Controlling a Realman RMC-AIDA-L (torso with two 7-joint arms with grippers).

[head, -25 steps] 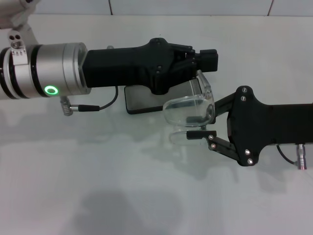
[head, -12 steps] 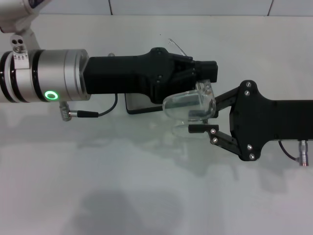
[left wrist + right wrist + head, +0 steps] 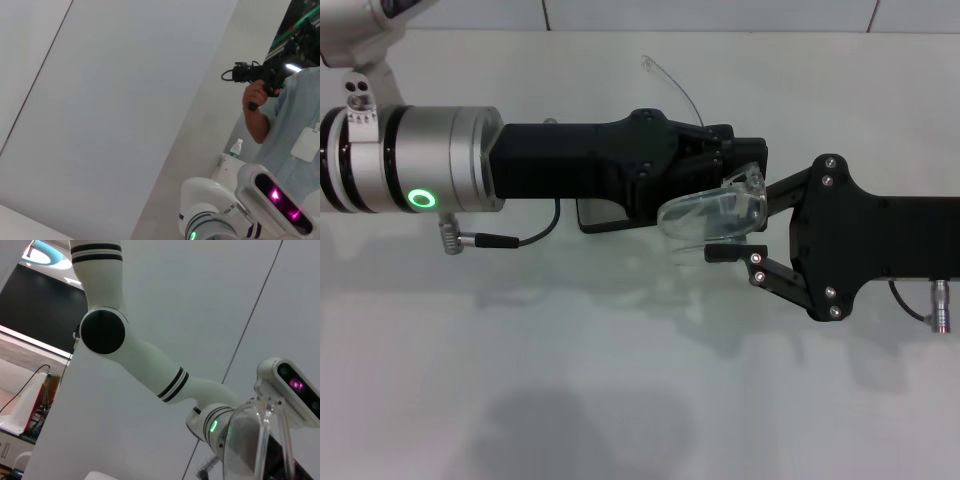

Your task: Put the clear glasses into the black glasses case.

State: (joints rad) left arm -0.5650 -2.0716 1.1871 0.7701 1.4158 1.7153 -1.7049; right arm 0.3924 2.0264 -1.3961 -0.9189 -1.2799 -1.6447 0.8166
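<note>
The thin clear arm sticking up (image 3: 672, 80) from the glasses has the end of my left gripper reaching past it, so my left gripper should move back off the lens and go up to that arm (image 3: 691, 103).
The clear glasses (image 3: 705, 215) hang above the table between the two fingers of my right gripper (image 3: 735, 222), which reaches in from the right and is shut on the lens. One thin clear arm (image 3: 670, 82) of the glasses sticks up behind my left gripper (image 3: 745, 155). That gripper comes in from the left, and its tip touches the top edge of the glasses. The black glasses case (image 3: 595, 215) lies on the table under the left gripper; only parts of it show. In the right wrist view the clear glasses (image 3: 250, 440) fill the lower corner.
The white table (image 3: 620, 380) stretches toward me below both arms. A black cable and grey plug (image 3: 480, 238) hang from the left wrist. In the left wrist view a person (image 3: 280, 100) holds a black device beyond the robot.
My right gripper has lifted the glasses slightly and tilted them. The left gripper has shifted toward the front against them, and the clear arm has come into sight behind it.
</note>
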